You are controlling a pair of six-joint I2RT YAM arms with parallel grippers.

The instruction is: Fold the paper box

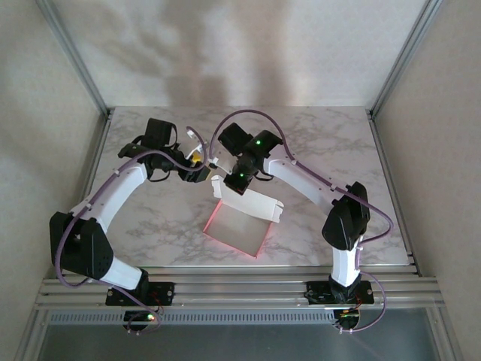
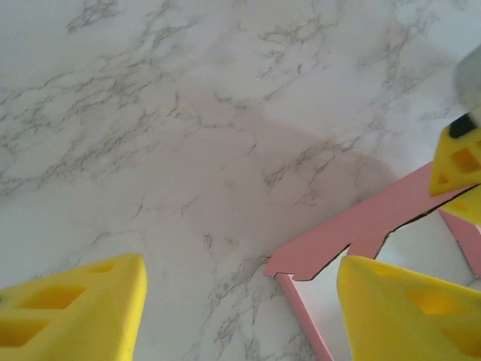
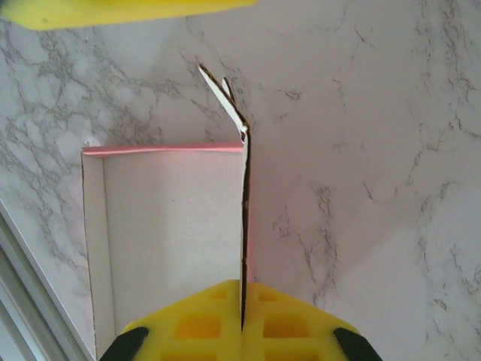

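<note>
Next, I move my right gripper along to the pink side's other end, because it is crowding my left gripper at the pink side's notched corner.
The paper box lies mid-table, white inside with pink edges, and a long white wall stands up along its far side. My right gripper is shut on the top edge of an upright card wall. To the left of that wall lies the white floor of the paper box. In the top view the right gripper sits at the box's far left corner. Just beyond it, my left gripper hovers open. Its yellow fingers stand wide apart above the pink wall's notched corner, not touching it.
The marble table is ringed by aluminium rails at the front and posts at the back corners. My left gripper's yellow finger crosses the top of the right wrist view. The right gripper's fingers show in the left wrist view.
</note>
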